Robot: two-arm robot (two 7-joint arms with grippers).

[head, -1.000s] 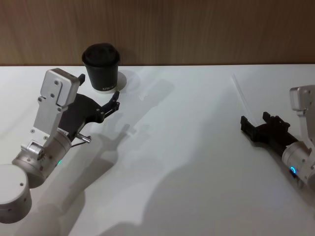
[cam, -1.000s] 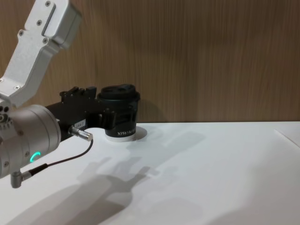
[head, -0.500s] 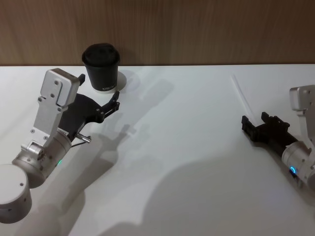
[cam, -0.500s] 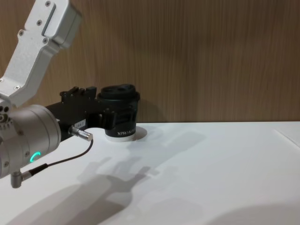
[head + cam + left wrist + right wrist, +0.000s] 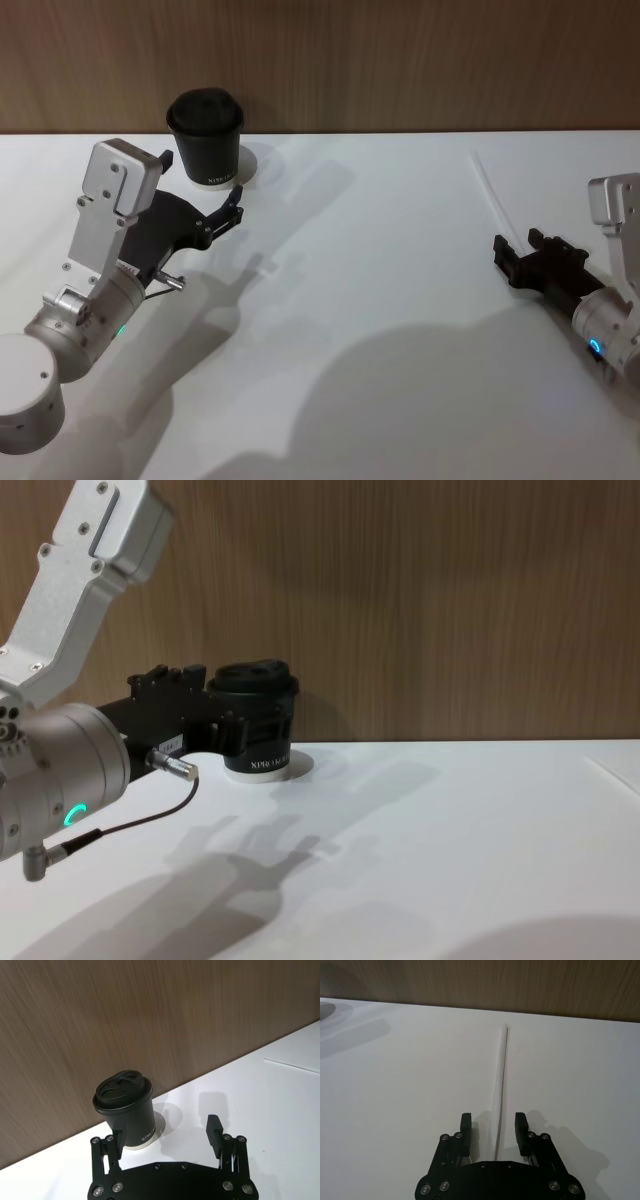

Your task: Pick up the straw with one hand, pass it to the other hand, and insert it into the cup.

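The white straw [image 5: 494, 198] looks longer than the black lidded cup [image 5: 207, 138], so I expect the straw to still stick out above the cup's lid when the robot puts it in.
The white straw [image 5: 490, 195] lies flat on the table at the right. In the right wrist view the straw [image 5: 501, 1085] runs straight away from my right gripper [image 5: 493, 1127], and its near end lies between the open fingers. That right gripper [image 5: 515, 255] sits low by the table's right edge. The black lidded cup [image 5: 206, 138] stands upright at the back left against the wooden wall. My left gripper [image 5: 232, 208] hovers open just in front of the cup [image 5: 125, 1110], holding nothing. From the chest, the left gripper [image 5: 215, 730] overlaps the left side of the cup [image 5: 260, 720].
A wooden wall [image 5: 400, 60] closes the back of the white table [image 5: 360, 300]. A thin black cable [image 5: 130, 825] hangs from the left arm. A wide stretch of bare table separates the two grippers.
The right gripper's fingers have drawn slightly closer together around the straw's near end. A shadow has drawn back towards the table's front. The left arm and cup have stayed put.
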